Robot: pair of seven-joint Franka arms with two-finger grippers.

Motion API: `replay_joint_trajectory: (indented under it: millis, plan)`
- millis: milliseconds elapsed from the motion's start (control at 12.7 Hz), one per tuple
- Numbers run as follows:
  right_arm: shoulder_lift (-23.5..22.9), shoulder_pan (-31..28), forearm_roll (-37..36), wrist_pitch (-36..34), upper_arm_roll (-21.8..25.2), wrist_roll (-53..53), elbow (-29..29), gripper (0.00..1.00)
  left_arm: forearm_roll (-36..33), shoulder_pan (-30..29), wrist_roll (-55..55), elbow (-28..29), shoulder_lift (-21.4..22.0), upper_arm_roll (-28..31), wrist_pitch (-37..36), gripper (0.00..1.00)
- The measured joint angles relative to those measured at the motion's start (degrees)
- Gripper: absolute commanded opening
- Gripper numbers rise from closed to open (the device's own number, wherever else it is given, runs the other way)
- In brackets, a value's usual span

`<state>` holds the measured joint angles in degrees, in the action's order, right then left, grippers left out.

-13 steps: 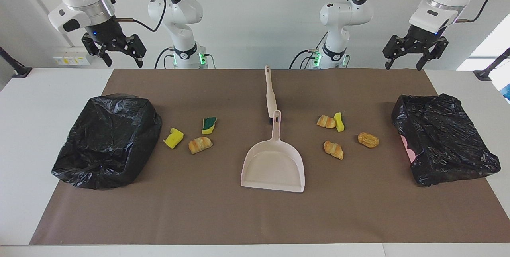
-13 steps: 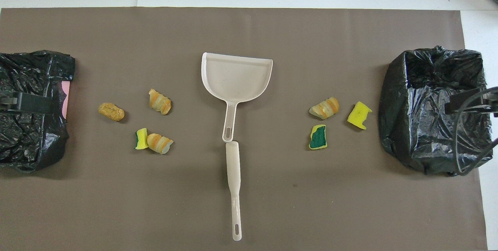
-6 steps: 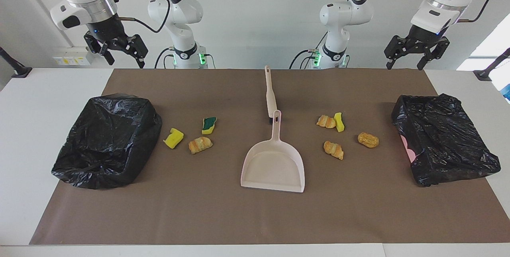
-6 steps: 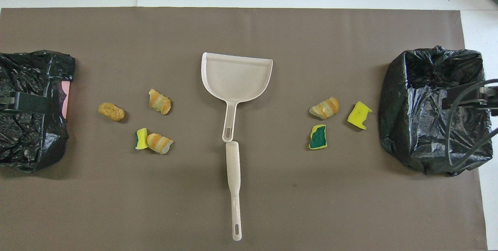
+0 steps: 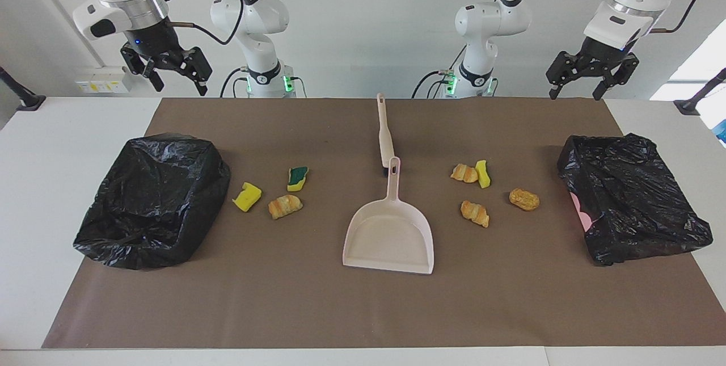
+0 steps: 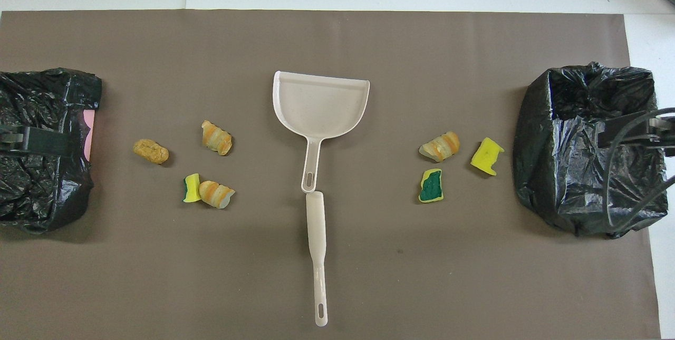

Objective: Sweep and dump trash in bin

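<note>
The beige brush is lying with its smooth back facing up, so the robot should expect dark bristles hidden below when it lifts and turns the brush.
The trash lies in two groups on the brown mat. Toward the right arm's end are a yellow sponge chunk, a green-topped sponge and a pastry. Toward the left arm's end are two pastries, a yellow sponge and a golden-brown piece. A black-bagged bin stands at the right arm's end, another bin at the left arm's. My right gripper and left gripper hang open and empty, high over the bins at the mat's two ends.
A beige dustpan lies mid-mat, its mouth facing away from the robots and its handle toward them. A beige brush lies in line with it, nearer the robots, its end touching the dustpan handle. White table surrounds the mat.
The right gripper has shifted slightly toward the table's middle. The left gripper has barely moved. Nothing on the mat has moved.
</note>
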<state>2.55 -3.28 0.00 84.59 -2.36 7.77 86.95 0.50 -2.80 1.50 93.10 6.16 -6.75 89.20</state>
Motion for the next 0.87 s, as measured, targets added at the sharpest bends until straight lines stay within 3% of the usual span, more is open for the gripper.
replay_joint_trajectory:
  millis: [630,867]
  plan:
    - [-0.24,0.3,0.0,-0.08,-0.36,0.0,0.18,1.0,2.08,0.14,0.0,8.32,3.96,-0.9,0.05,1.0]
    - [-2.9,3.74,0.02,1.36,-0.79,0.01,0.48,1.0,2.16,0.97,-0.43,10.5,5.56,-1.47,0.13,1.0]
